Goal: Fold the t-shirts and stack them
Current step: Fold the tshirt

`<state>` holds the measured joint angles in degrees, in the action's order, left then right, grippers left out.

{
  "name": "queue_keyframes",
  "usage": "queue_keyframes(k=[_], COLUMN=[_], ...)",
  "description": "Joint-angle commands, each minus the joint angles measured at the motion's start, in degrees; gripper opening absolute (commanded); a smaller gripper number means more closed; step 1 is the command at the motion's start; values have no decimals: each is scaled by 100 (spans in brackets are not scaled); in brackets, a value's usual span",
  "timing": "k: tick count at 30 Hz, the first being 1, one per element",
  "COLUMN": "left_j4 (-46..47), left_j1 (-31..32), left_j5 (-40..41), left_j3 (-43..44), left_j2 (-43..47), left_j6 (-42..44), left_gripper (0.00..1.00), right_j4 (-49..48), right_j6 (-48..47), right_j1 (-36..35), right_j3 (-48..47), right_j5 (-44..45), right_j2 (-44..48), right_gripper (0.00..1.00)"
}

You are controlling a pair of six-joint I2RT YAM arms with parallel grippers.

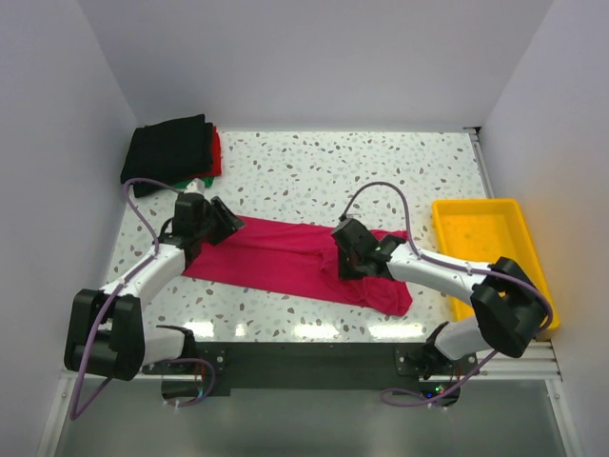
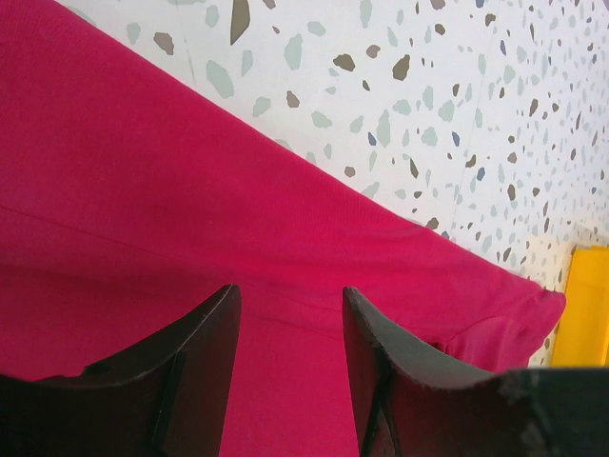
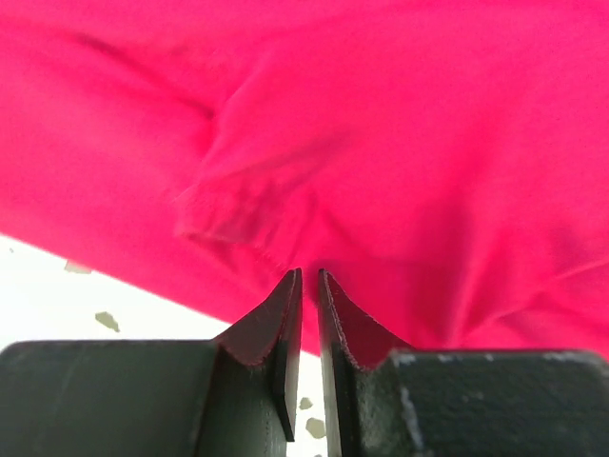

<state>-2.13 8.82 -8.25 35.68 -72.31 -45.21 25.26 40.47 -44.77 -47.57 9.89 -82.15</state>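
Observation:
My left gripper needs to help my right gripper turn the magenta-pink t-shirt [image 1: 295,246] to run front to back by pressing on its middle [image 1: 266,271], because the shirt lies across the table.
A magenta-pink t-shirt [image 1: 285,257] lies spread lengthwise across the middle of the speckled table, partly folded. My left gripper [image 1: 224,221] is open over its left end, and the cloth [image 2: 143,190] shows between its spread fingers [image 2: 290,290]. My right gripper [image 1: 344,252] sits over the shirt's right part. Its fingers [image 3: 309,273] are closed to a thin slit on the cloth's near edge [image 3: 381,143], and wrinkles run toward the tips. At the back left is a stack of folded shirts: black [image 1: 171,152] on top, with red [image 1: 216,152] and green [image 1: 195,181] showing under it.
A yellow plastic tray [image 1: 490,252] stands at the right edge of the table; its corner also shows in the left wrist view [image 2: 590,305]. White walls close in the table at the left, back and right.

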Motion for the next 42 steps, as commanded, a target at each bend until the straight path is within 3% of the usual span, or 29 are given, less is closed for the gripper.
queue_keyframes(k=[1,7,14,18,21,29,36,42], left_j4=[336,380,406,494,503,398,222,-217], left_j1=[50,76,532,822,1051,1622,2071,2431], left_j5=[-89,-98,86,148,192,596,1350,1792], left_j3=[-17,-61,-88,-105,-26,132,97,-227], left_j2=[103,25,-107,-221,-406,-880,-1320,-1154], left_j6=[92,100,56,12,30,214,250,-31], left_gripper=[51,51,50,44,41,27,15,8], right_j4=[-284,-320,180,532,674,-212,-539,-697], right_j6=[260,330,260,286,269,620,910,569], right_j1=[-224,-365,-365,-348,-155,-128,-93,890], right_j3=[160,161,-147,-130,-34,713,978,917], right_j5=[-154,-137,-75,547,523,-241,-339,-751], right_j2=[-90,-223,682,1113,904,446,41,-345], right_gripper=[16,15,17,17,16,14,14,12])
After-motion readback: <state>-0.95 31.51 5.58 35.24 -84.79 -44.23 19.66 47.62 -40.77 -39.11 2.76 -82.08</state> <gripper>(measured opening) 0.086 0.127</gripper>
